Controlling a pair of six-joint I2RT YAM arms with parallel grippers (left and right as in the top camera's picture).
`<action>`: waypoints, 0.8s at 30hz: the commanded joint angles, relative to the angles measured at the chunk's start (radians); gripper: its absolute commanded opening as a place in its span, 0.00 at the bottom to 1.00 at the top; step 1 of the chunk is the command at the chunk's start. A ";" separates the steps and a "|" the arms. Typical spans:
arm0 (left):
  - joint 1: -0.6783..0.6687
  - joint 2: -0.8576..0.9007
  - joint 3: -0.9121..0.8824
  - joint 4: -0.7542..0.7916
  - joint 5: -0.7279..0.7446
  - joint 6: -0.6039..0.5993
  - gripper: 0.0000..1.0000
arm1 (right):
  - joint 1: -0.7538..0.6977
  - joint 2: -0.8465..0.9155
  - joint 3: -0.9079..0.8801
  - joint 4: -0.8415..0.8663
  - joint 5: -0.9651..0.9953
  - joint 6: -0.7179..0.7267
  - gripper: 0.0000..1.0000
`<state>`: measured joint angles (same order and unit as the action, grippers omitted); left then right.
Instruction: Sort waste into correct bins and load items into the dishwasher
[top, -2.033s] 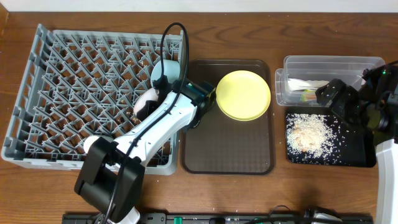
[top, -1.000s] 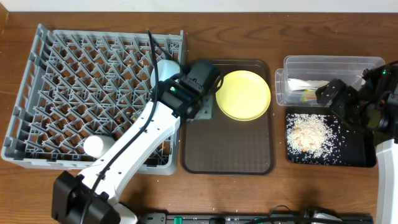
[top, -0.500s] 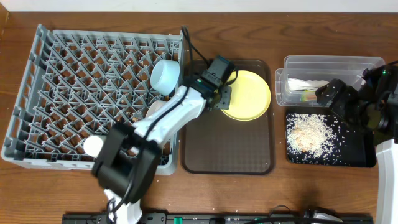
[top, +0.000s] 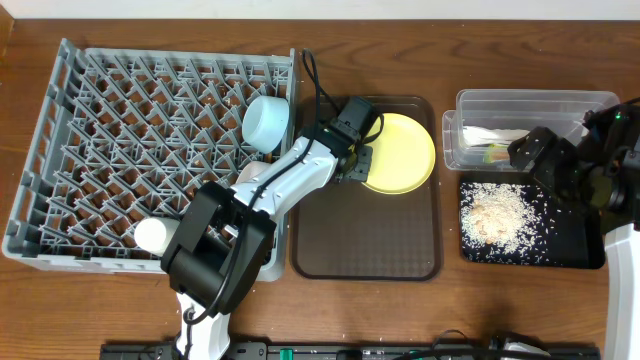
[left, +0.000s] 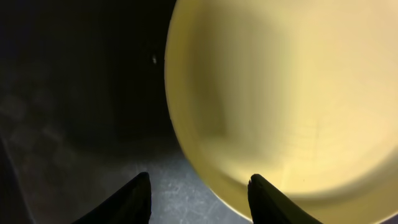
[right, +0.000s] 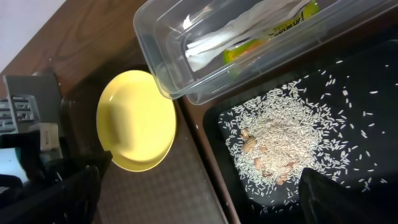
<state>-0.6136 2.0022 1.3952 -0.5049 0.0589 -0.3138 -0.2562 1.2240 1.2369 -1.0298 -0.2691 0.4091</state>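
Observation:
I should lift the plate's tub-side rim (top: 429, 170) with my right gripper and hand the plate over, because my left arm is reaching across the rack's edge to the flat-lying plate (top: 398, 155).
The pale yellow plate (top: 398, 150) lies on the dark brown serving tray (top: 365, 240). My left gripper (top: 356, 163) is open at the plate's left rim. In the left wrist view (left: 202, 199) one finger is over the plate (left: 280, 93) and the other over the tray. The light blue bowl (top: 266, 123) lies in the grey dish rack (top: 60, 150), and a white round bowl (top: 152, 235) sits near its front. My right gripper (top: 545, 155) is open and empty over the bins. The clear tub (top: 530, 100) holds the tissue (right: 236, 31) and the wrapper (right: 267, 38). Rice grains and a few brown pieces (top: 495, 215) lie in the black tray (top: 580, 250). I cannot make out the chopsticks.
The left arm reaches across the rack's right edge and its cable loops above the tray's far left corner. The brown tray's front half is bare (right: 161, 193). The tub and black tray stand side by side at the right, with brown table around them.
My left gripper has left the rack and moved right to the plate's left rim. The right arm has not moved.

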 joint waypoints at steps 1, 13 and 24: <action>0.006 -0.026 0.011 -0.019 0.016 0.006 0.53 | -0.012 0.000 0.006 -0.003 0.018 -0.006 0.99; 0.026 -0.387 0.011 -0.121 -0.017 0.006 0.58 | 0.058 0.027 -0.003 0.117 -0.244 0.036 0.88; 0.050 -0.639 0.011 -0.279 -0.191 0.005 0.60 | 0.544 0.233 -0.138 0.159 0.199 0.478 0.70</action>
<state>-0.5755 1.3880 1.3956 -0.7551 -0.0746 -0.3134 0.2226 1.4071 1.1141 -0.8810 -0.2813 0.6563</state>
